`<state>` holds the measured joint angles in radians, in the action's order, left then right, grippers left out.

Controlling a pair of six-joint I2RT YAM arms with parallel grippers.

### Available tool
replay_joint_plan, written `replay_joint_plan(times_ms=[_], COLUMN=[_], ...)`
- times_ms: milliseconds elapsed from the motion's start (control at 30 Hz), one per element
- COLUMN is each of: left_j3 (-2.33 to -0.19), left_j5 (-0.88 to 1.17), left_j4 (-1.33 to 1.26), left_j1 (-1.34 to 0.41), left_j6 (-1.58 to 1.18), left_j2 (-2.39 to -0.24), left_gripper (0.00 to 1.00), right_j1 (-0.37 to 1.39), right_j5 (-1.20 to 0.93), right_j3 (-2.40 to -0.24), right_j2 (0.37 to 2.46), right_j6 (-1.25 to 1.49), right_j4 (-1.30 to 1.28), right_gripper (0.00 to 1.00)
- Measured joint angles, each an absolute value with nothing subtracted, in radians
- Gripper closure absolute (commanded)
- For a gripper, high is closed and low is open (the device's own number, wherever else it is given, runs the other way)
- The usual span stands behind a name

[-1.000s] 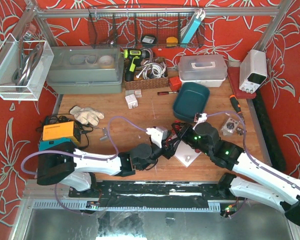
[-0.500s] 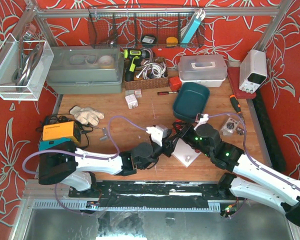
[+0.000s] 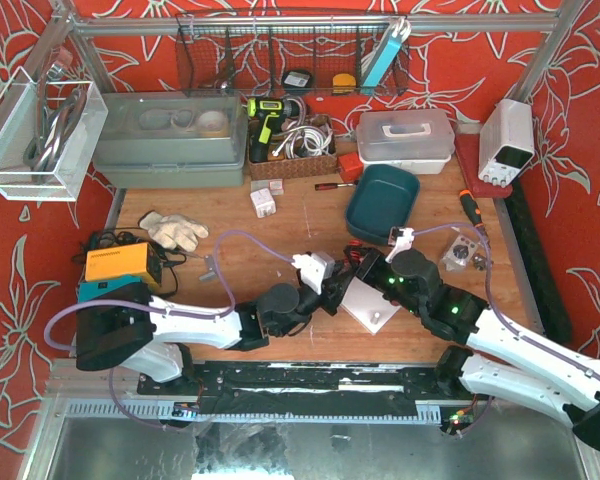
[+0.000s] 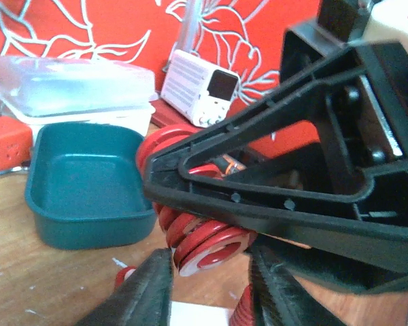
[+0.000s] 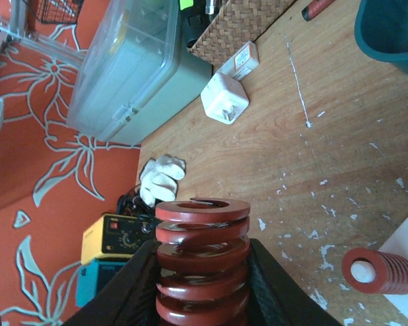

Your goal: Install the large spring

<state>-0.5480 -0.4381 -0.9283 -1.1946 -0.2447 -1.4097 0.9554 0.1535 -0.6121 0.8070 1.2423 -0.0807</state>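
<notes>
My left gripper should open, swing round and grip the coils (image 4: 183, 227) squarely before the handover, because the large spring's end (image 4: 214, 254) slants above my left gripper's fingers.
The large red spring (image 5: 202, 261) stands gripped between my right gripper's (image 5: 202, 272) black fingers, its free end pointing towards the left side of the table. In the left wrist view the same spring (image 4: 207, 244) pokes out under the right gripper's black frame, and its end slants just above my left gripper's (image 4: 207, 278) two fingers, which stand apart without holding it. In the top view the left gripper (image 3: 330, 290) and the right gripper (image 3: 365, 272) meet nose to nose above a white plate (image 3: 373, 308). A smaller red spring (image 5: 379, 270) sits on that plate.
A teal tray (image 3: 382, 203) lies just behind the grippers, with a clear lidded box (image 3: 405, 138) and a white power supply (image 3: 507, 140) further back. A white adapter (image 3: 263, 202), a glove (image 3: 173, 231) and a yellow meter (image 3: 120, 263) lie to the left.
The right gripper with the spring has not moved. The left arm has shifted slightly. The left gripper has closed somewhat; the right grip looks unchanged.
</notes>
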Motion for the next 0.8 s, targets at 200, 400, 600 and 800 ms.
replay_joint_plan(times_ms=[200,400,600,800], left_j3=[-0.533,-0.522,-0.691,-0.928], left_j5=[-0.364,-0.35,-0.268,-0.132], left_j4=[-0.791,-0.492,-0.195,0.026], left_j1=[-1.198,-1.171,-1.04,-1.009], left_j6=[-0.276,-0.368,-0.413,-0.397], left_j2=[-1.315,-1.073,-0.941,-1.027], left_gripper=[0.35,0.39,0.42,0.41], right_j1=[0.979,0.98,0.981,0.981], right_j5=[0.208,0.214,0.091,0.017], right_j3=[-0.612,-0.572,-0.5,-0.452], right_j2=[0.739,0.673,0.666,0.658], right_j6=[0.994,0.491,0.084,-0.11], right_j4=[-0.124,-0.06,0.017,0.097], right_gripper=[1.0,1.0,1.0,1.0])
